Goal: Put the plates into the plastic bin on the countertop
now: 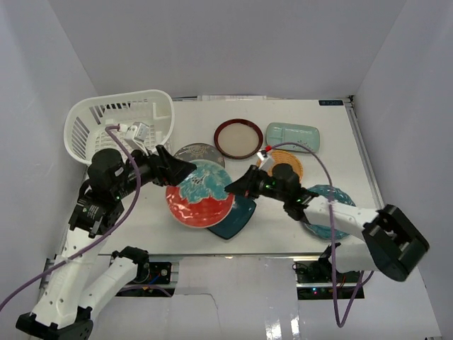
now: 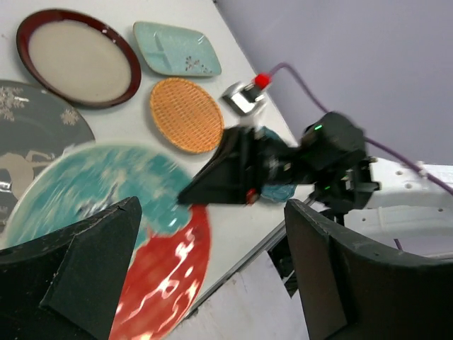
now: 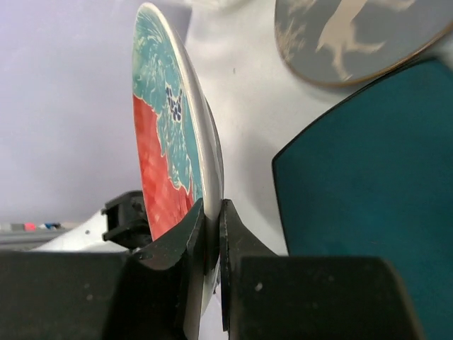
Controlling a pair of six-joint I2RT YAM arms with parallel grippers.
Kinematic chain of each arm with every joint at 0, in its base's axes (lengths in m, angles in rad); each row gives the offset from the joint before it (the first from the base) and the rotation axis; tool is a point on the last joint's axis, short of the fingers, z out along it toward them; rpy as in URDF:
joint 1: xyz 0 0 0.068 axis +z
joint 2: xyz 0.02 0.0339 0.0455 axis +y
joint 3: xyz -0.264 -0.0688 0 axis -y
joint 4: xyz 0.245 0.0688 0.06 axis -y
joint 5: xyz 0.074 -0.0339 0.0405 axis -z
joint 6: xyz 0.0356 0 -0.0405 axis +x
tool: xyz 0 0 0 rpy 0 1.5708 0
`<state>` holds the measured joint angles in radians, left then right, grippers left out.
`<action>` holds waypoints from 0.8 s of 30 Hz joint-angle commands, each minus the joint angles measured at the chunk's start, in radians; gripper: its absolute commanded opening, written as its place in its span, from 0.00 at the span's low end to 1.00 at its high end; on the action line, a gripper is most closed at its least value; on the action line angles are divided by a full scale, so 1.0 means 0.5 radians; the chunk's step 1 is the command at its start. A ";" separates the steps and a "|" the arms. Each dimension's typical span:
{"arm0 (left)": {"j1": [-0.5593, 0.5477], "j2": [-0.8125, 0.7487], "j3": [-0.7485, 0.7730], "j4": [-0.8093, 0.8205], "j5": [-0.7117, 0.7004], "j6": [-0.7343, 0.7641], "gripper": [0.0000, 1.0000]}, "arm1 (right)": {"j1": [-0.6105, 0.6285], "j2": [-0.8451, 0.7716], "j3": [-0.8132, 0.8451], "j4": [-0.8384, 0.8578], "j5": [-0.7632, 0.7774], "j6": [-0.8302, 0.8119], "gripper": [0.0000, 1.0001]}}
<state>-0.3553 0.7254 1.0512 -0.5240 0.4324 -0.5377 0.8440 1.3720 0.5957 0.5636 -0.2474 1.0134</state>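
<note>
My gripper will lower the red floral plate (image 1: 202, 195) in tilted, and the plate will tip down flat because the white plastic bin's bottom (image 1: 107, 133) is broad and open.
The red floral plate (image 1: 200, 196) is tilted up off the countertop (image 1: 145, 221), above the dark-teal square plate (image 1: 239, 217). My right gripper (image 1: 231, 190) is shut on its right rim; in the right wrist view the jaws (image 3: 213, 237) pinch the plate (image 3: 164, 134) on edge. My left gripper (image 1: 181, 170) is open at the plate's upper left rim. In the left wrist view its fingers (image 2: 95, 258) stand wide apart over the plate (image 2: 106, 227). The white plastic bin (image 1: 117, 122) stands upright at the back left.
The grey tree plate (image 1: 197, 151), maroon-rimmed plate (image 1: 238, 138) and pale-green tray (image 1: 292, 136) lie behind the arms. The orange woven plate (image 1: 290, 164) and teal scalloped plate (image 1: 334, 210) are partly under my right arm. White walls enclose the countertop.
</note>
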 commanded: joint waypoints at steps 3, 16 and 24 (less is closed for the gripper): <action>0.005 0.071 -0.077 -0.047 0.010 -0.020 0.92 | -0.454 -0.550 -0.170 0.339 -0.385 0.130 0.08; 0.008 0.246 -0.494 0.032 0.184 -0.038 0.92 | -0.768 -0.707 -0.093 0.278 -0.778 0.188 0.08; 0.005 0.276 -0.645 0.351 0.267 -0.140 0.33 | -0.768 -0.701 -0.170 0.302 -0.781 0.243 0.08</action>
<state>-0.3553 0.8616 0.7410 -0.4332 0.5400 -0.5930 0.4641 1.0534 0.4747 0.5175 -0.5896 1.0409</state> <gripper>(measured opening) 0.358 0.126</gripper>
